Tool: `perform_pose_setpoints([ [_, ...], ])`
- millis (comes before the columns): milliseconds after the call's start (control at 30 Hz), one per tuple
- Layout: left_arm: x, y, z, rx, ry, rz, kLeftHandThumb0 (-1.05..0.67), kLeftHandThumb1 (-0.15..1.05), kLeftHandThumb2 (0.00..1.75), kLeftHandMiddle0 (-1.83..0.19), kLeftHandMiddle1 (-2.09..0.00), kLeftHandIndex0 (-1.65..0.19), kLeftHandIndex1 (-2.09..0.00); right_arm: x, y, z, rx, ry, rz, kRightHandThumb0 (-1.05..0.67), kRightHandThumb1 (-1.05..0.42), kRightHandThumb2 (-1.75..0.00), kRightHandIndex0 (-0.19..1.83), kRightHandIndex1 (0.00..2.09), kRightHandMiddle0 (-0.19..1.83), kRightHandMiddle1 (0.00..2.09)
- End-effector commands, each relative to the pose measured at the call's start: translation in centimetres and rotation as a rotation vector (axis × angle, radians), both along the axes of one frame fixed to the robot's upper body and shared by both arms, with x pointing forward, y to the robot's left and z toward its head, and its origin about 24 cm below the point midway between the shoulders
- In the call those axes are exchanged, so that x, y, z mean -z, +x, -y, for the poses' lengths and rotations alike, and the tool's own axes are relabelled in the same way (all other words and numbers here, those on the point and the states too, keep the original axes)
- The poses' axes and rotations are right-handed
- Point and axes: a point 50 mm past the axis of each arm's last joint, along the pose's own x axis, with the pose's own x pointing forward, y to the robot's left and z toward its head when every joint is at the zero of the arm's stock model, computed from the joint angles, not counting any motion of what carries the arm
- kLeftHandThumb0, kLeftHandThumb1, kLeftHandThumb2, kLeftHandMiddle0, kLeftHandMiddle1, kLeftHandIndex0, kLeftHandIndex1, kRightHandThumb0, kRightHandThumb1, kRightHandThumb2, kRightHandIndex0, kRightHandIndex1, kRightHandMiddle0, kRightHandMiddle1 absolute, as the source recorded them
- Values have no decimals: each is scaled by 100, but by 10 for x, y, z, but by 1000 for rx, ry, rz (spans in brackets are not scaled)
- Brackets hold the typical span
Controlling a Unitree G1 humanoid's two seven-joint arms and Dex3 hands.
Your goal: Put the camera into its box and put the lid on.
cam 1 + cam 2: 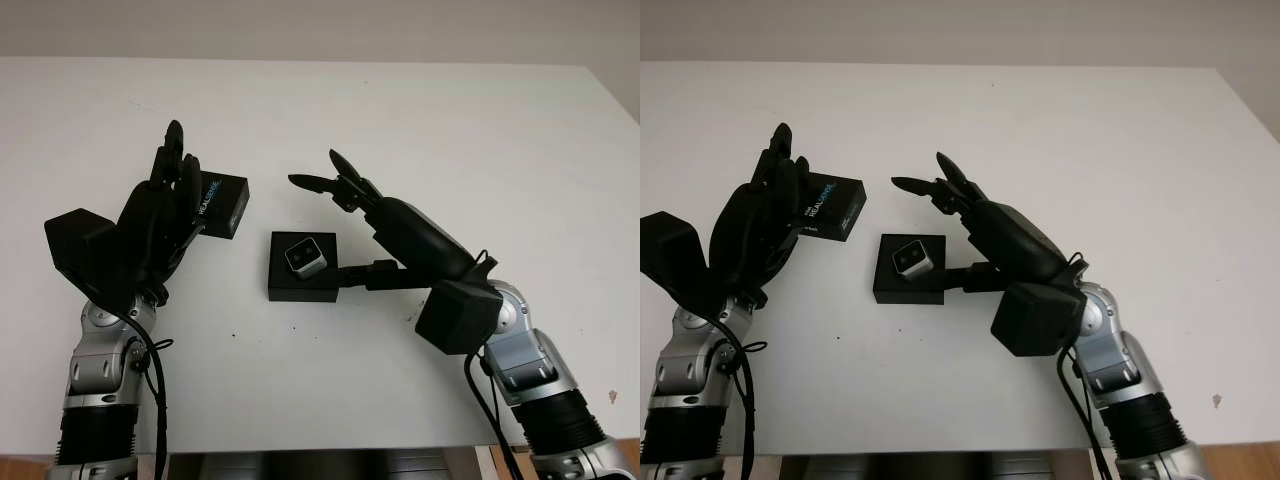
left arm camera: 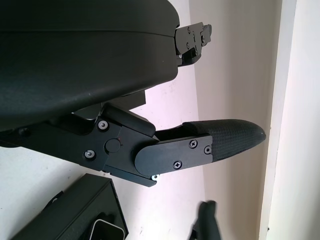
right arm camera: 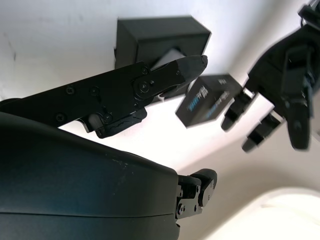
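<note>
The silver camera (image 1: 305, 256) lies crooked with its side showing (image 1: 313, 269), so it will sink into a hidden slot when I turn it square.
The black box base (image 1: 300, 280) lies in the middle of the white table (image 1: 450, 130), and the silver camera (image 1: 305, 257) sits inside it. The black lid (image 1: 222, 205), with light lettering on top, lies on the table to the base's left and a little farther back. My left hand (image 1: 175, 165) is open over the lid's left end, its fingers overlapping that edge; I see no grasp. From the right wrist view, the left hand (image 3: 280, 85) hangs just beside the lid (image 3: 205, 100). My right hand (image 1: 330, 182) is open above and behind the base's right side, holding nothing.
The table's right edge (image 1: 610, 100) lies far from the hands, and its front edge (image 1: 300, 450) runs close to my arms. Bare white surface stretches behind and to the right of the box.
</note>
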Motion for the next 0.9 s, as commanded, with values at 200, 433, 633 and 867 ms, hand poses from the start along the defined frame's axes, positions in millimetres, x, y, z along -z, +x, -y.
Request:
perform_pose_setpoints([
  [200,-4,-2,0,2,16,13,-84,105,62,19,0,19,0,-17,7,11,46,123,15,-49,-97,-6,4,13,14,36],
  [433,-5,-1,1,8,19,17,-84,105,62,19,0,19,0,-47,20,11,36,-89,38,-57,-84,-4,33,25,7,78],
  [633,-6,0,4,11,14,20,-85,105,63,19,0,19,0,-65,20,-2,17,-363,133,-68,-83,-5,41,30,22,65],
  [867,-6,0,8,13,16,23,-85,105,64,19,0,19,0,-68,13,-19,5,-556,195,-73,-81,-5,49,46,29,57],
])
